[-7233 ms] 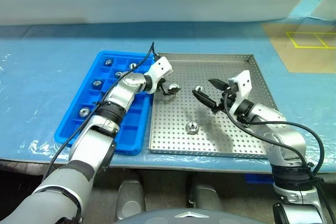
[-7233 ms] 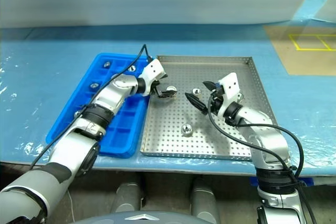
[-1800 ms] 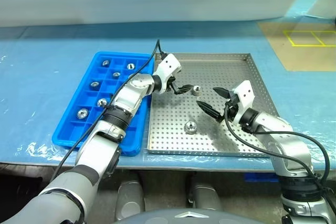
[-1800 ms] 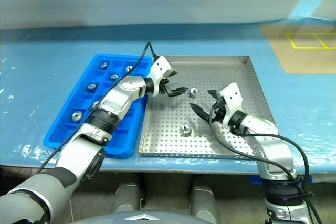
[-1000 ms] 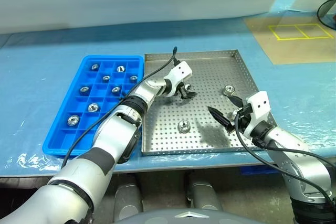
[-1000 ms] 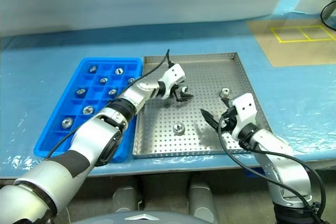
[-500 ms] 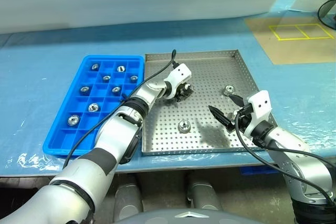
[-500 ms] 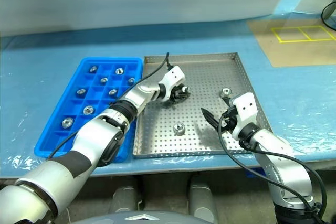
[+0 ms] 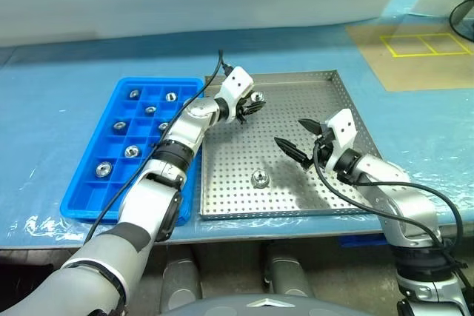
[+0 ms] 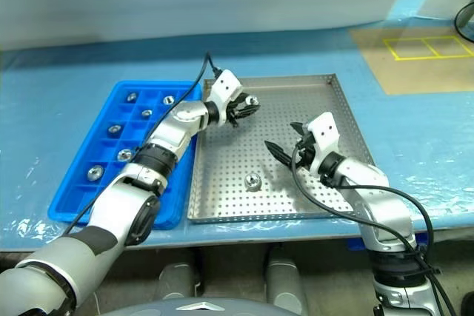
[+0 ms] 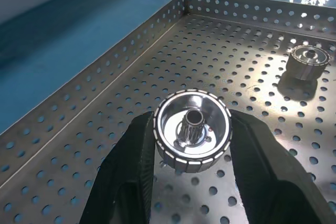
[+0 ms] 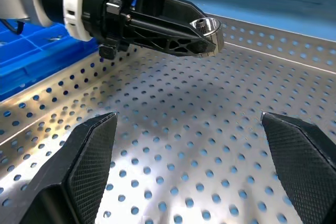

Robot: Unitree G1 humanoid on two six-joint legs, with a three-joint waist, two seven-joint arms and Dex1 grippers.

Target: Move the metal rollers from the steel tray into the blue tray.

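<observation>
The metal roller [image 9: 258, 97] is upright in my left gripper's fingers, so I should keep carrying it until it hangs low above the blue tray's empty front row [image 9: 87, 201].
My left gripper [image 9: 253, 102] is shut on one of the metal rollers [image 11: 192, 129], a shiny ribbed ring held a little above the steel tray [image 9: 296, 94] near its far-left corner. A second roller [image 9: 259, 178] lies on the perforated floor near the front. A third roller [image 11: 308, 61] rests farther along the floor in the left wrist view. My right gripper [image 9: 289, 131] hovers open over the tray's middle, nothing between its fingers [image 12: 89, 153]. The blue tray [image 9: 159, 81] sits left of the steel tray, with several rollers [image 9: 132, 152] in its compartments.
Both trays lie on a table under blue plastic sheeting [image 9: 59, 94]. A brown board with yellow tape squares [image 9: 415, 53] lies at the far right. A black cable [image 9: 215, 79] arches from my left wrist over the blue tray's corner.
My left gripper has shut on a roller and lifted it up and away from me, toward the steel tray's far edge. The right gripper moved left and away from me, toward the tray's middle, still open.
</observation>
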